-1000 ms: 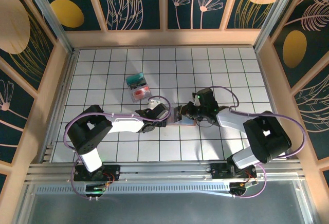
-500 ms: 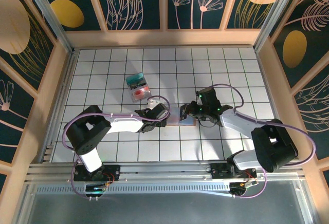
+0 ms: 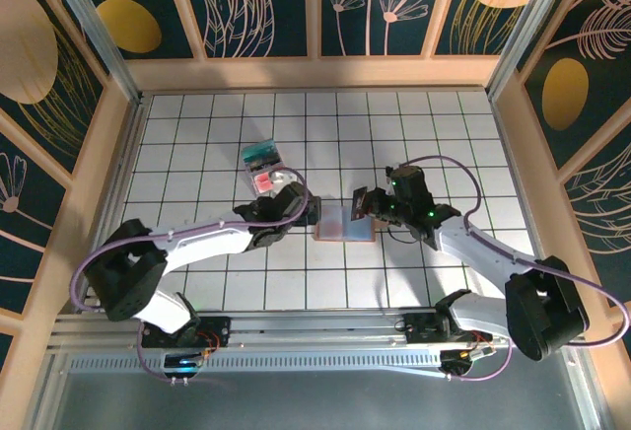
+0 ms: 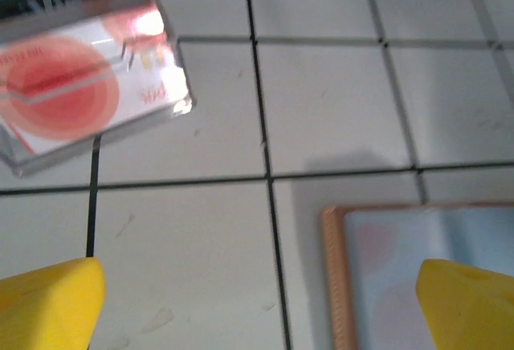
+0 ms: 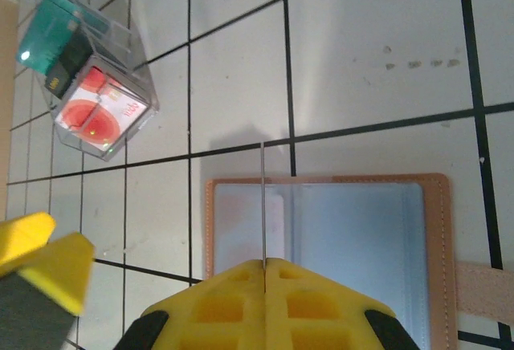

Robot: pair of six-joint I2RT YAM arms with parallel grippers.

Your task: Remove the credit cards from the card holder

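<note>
The robot's open left gripper keeps moving toward the credit card's free edge (image 3: 357,202), which sticks out of the right gripper, and closes on that free edge.
The card holder (image 3: 343,224) lies open flat on the tiled table, salmon-tan rim and blue-grey inside, its closing tab (image 5: 482,294) pointing right in the right wrist view. My right gripper (image 5: 265,263) is shut on a thin credit card (image 5: 263,197), seen edge-on and held upright above the card holder (image 5: 337,238). From above, the right gripper (image 3: 365,203) hovers over the holder's far right corner. My left gripper (image 4: 257,310) stands open over bare tile just left of the card holder (image 4: 426,278), with nothing between its fingers (image 4: 48,306).
A clear plastic box (image 3: 264,166) holding a red card and a teal card sits on the far left of the holder; it also appears as the clear box (image 4: 80,85) and the box (image 5: 88,101). Wooden walls (image 3: 315,73) enclose the table.
The right gripper has lifted the card up and away from the holder, moving right and farther out. The left arm has stretched forward, its open gripper shifting off the holder's left edge toward the box.
</note>
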